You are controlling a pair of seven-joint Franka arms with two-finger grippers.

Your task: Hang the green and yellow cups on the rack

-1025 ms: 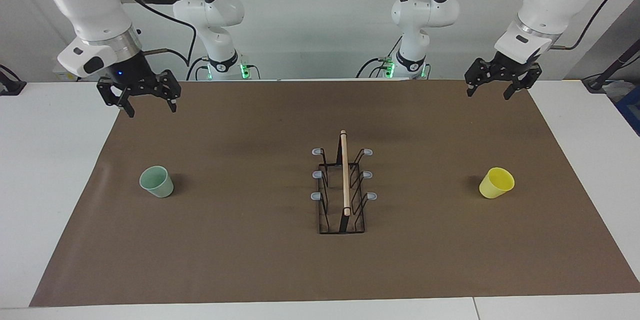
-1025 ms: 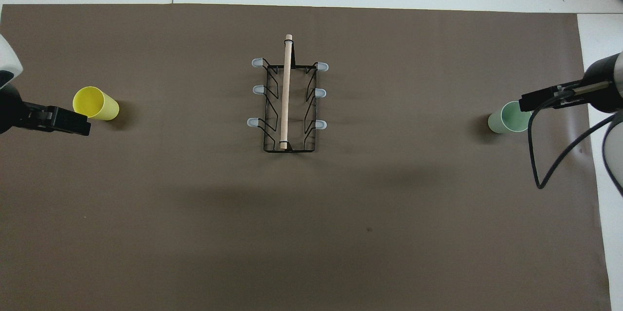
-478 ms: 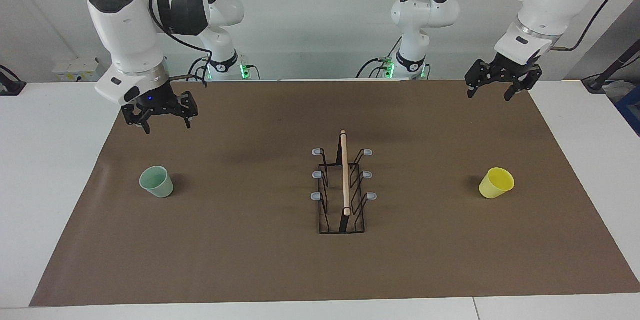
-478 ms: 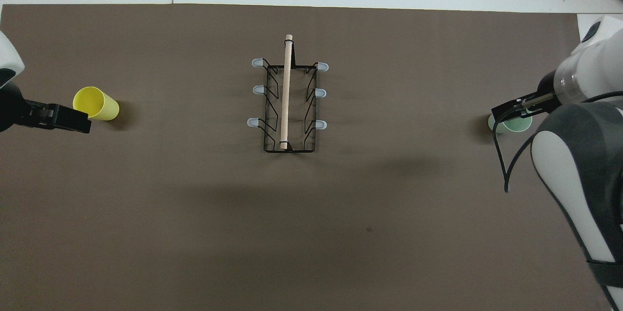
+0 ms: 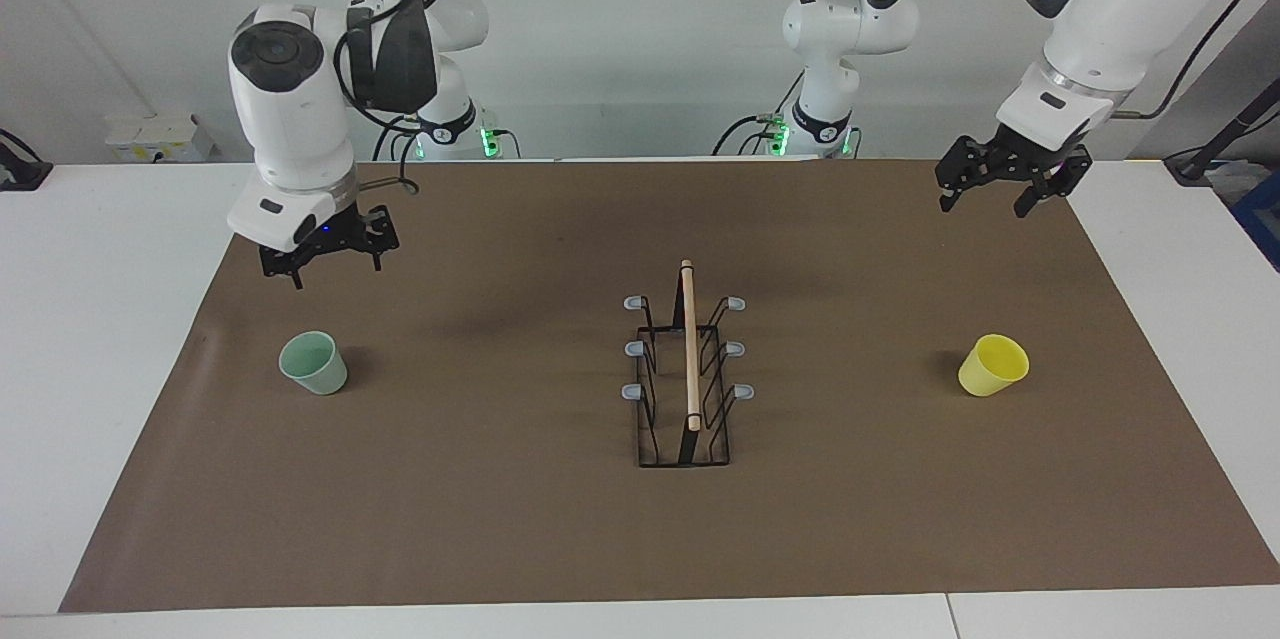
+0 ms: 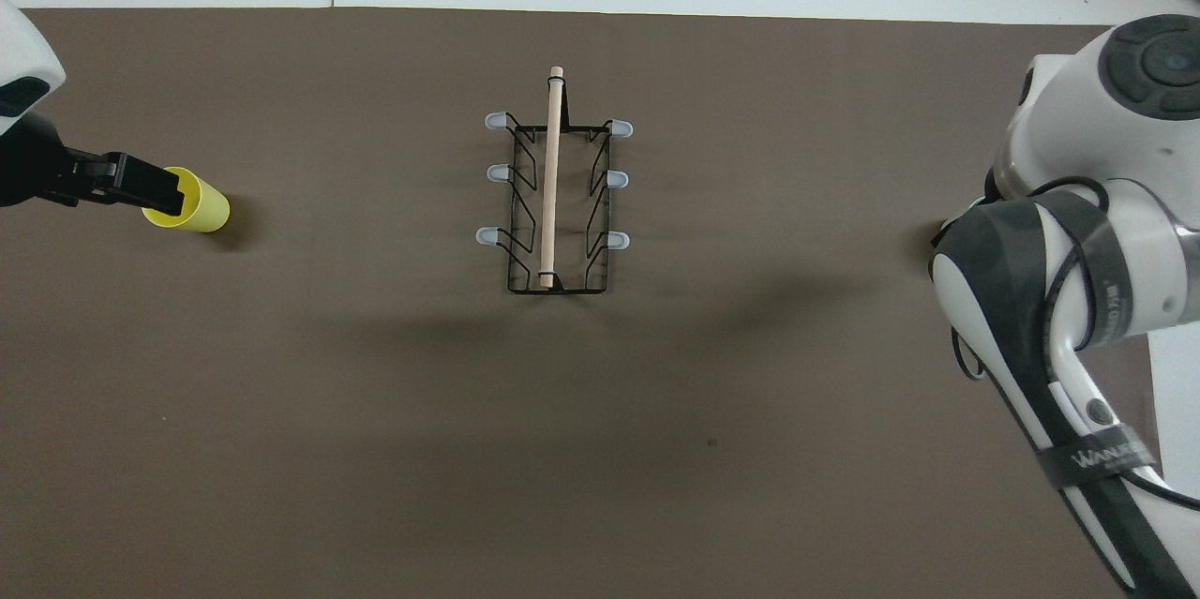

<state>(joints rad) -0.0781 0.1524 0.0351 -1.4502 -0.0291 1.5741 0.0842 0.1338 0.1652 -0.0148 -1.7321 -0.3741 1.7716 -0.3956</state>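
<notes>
My gripper is to lower the pale green cup over one of the rack's wires, which slope outward to free white tips [image 6: 619,240], so the cup will hang bottom up.
The pale green cup [image 5: 313,364] stands upright on the brown mat toward the right arm's end. In the overhead view the right arm hides it. My right gripper [image 5: 337,271] is open and empty in the air, over the mat between the cup and the robots. The yellow cup [image 5: 993,365] stands upright toward the left arm's end and shows in the overhead view [image 6: 199,210]. My left gripper [image 5: 985,204] is open and empty, high over the mat, clear of the yellow cup. The black wire rack [image 5: 688,389] with its wooden rod [image 6: 551,177] stands mid-mat with bare prongs.
The brown mat [image 5: 500,519] covers most of the white table [image 5: 90,319]. The right arm's white links [image 6: 1078,233] hang over its end of the mat. White table shows at both ends and along the edge farthest from the robots.
My right gripper has come down and moved over the mat toward the green cup, and its arm now hides that cup from above. My left gripper has shifted slightly. Cups and rack have not moved.
</notes>
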